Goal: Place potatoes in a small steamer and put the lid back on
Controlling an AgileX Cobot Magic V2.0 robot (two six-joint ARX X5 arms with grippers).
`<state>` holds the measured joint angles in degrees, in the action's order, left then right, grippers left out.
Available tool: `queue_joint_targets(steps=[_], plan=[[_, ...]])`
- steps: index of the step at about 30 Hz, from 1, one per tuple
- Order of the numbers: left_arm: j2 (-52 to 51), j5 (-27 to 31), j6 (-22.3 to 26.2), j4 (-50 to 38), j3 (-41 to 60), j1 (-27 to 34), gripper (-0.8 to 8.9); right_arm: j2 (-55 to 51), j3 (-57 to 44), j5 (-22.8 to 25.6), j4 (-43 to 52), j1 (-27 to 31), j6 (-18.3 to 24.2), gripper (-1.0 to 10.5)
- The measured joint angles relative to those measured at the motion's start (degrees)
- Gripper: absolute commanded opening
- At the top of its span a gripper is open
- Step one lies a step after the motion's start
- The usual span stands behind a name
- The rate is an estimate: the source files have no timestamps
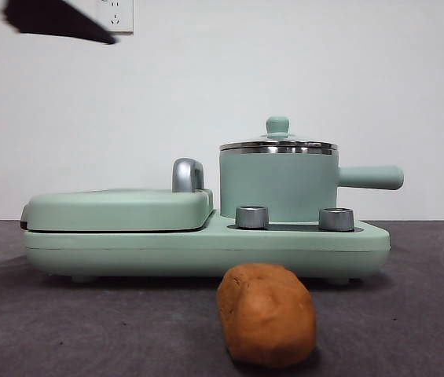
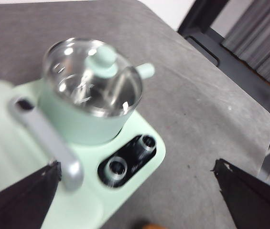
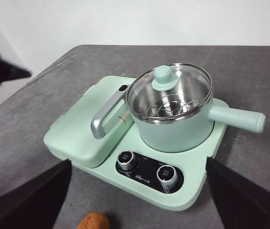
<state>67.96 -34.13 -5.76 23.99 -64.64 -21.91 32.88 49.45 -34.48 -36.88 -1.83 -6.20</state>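
My gripper will lower the clear lid (image 1: 278, 140), and the lid will come to lie flat over the potato, because it just sits level around the pot's steel rim (image 1: 279, 149).
The small steamer (image 1: 278, 186) is a mint-green pot on the right side of a mint-green cooker base (image 1: 206, 243). Its handle (image 1: 371, 177) points right. The clear lid (image 1: 278, 144) with a mint knob sits on the pot, and a steel rack shows through it in the right wrist view. One orange-brown potato (image 1: 266, 314) lies on the grey table in front of the base, also seen as the potato (image 3: 92, 221). My left gripper (image 2: 135, 167) hangs open high up, left of the steamer (image 2: 91, 90), holding nothing. My right gripper (image 3: 138, 161) is open, back from the steamer (image 3: 170, 107).
A flat mint griddle cover (image 1: 119, 208) with a chrome handle (image 1: 188, 174) fills the base's left half. Two steel knobs (image 1: 252, 217) face the front. A black arm tip (image 1: 56, 20) shows at the top left. The table edge (image 2: 249, 100) lies beyond the pot's handle side.
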Motion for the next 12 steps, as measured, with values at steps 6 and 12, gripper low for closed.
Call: queue_joint_targets(steps=[6, 12], plan=[[13.3, 0.1, 2.3, 4.7, -14.7, -4.3, 5.21, 0.0, 0.0, 0.0, 0.0, 0.0, 0.0, 4.5], [27.0, 7.0, 4.9, 9.7, -29.5, -8.1, 5.22, 0.0, 0.0, 0.0, 0.0, 0.0, 0.0, 4.5]])
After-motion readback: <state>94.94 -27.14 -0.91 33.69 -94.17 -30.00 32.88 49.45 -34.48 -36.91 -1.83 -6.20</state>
